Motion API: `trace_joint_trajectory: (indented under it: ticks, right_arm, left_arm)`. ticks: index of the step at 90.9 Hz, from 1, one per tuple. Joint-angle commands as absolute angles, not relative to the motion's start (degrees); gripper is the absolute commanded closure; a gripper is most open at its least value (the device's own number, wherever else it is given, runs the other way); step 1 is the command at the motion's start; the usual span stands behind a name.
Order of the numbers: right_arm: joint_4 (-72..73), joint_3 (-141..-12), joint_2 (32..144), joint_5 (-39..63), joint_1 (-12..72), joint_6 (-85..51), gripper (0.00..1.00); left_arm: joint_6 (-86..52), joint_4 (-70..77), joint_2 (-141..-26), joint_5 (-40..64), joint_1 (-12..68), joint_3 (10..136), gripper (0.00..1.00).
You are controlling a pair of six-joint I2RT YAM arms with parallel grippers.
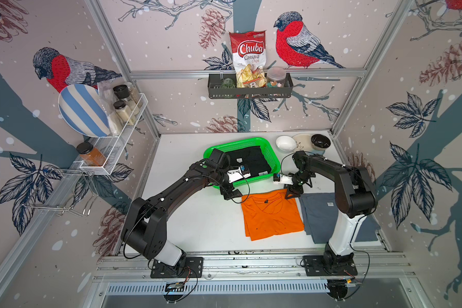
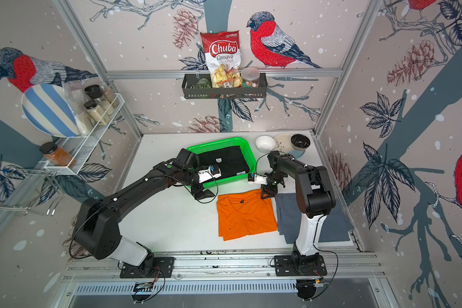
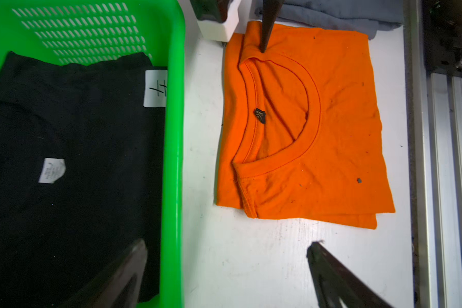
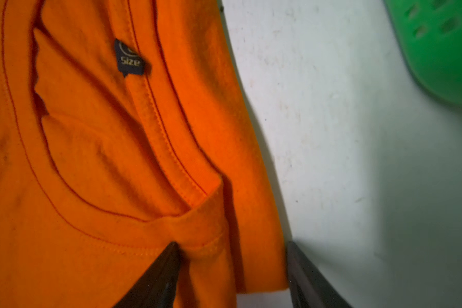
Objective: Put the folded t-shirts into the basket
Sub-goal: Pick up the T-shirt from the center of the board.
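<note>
I should swing my left gripper clear and bring it down at the orange t-shirt's free corner (image 3: pixel 236 202), because my left gripper's open fingers hang across the green basket's rim (image 3: pixel 173 238).
The green basket (image 1: pixel 238 141) (image 3: pixel 175 133) holds the black folded t-shirt (image 1: pixel 251 162) (image 3: pixel 78 160), white tags up. The orange t-shirt (image 1: pixel 272 216) (image 3: pixel 304 128) (image 4: pixel 91 160) lies flat on the table in front of the basket. Beside it, the grey-blue t-shirt (image 1: pixel 320 213) (image 3: pixel 331 13) is partly hidden under my right arm. My left gripper (image 1: pixel 232 196) (image 3: pixel 227 244) hangs open and empty over the basket's near rim. My right gripper (image 1: pixel 292 196) (image 4: pixel 231 244) is down at the orange shirt's far right corner. Its jaws stand apart, one finger on the cloth, one on the table beside the edge, with cloth bunched between.
A white bowl (image 1: pixel 285 142), a plate (image 1: pixel 302 140) and a black bowl (image 1: pixel 320 140) sit at the back right, behind my right arm. A black wall shelf (image 1: pixel 250 89) hangs on the back wall and a white rack (image 1: pixel 118 138) on the left wall. Metal rails (image 1: pixel 251 260) run along the front.
</note>
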State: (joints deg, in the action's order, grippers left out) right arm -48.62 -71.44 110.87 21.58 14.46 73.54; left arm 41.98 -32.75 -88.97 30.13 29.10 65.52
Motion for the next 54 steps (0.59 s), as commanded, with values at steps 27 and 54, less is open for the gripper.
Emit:
trace_joint_trajectory:
  ticks: [27, 54]
  right_arm:
    - [-48.9, -66.8, 105.5, 21.2, 16.2, 71.0, 0.53]
    - [-45.3, -61.7, 95.0, 20.6, 18.9, 69.9, 0.65]
  left_arm:
    - [41.7, -23.6, -96.2, 29.2, 32.8, 63.0, 0.1]
    - [43.2, -24.2, -98.1, 27.6, 33.4, 64.8, 0.1]
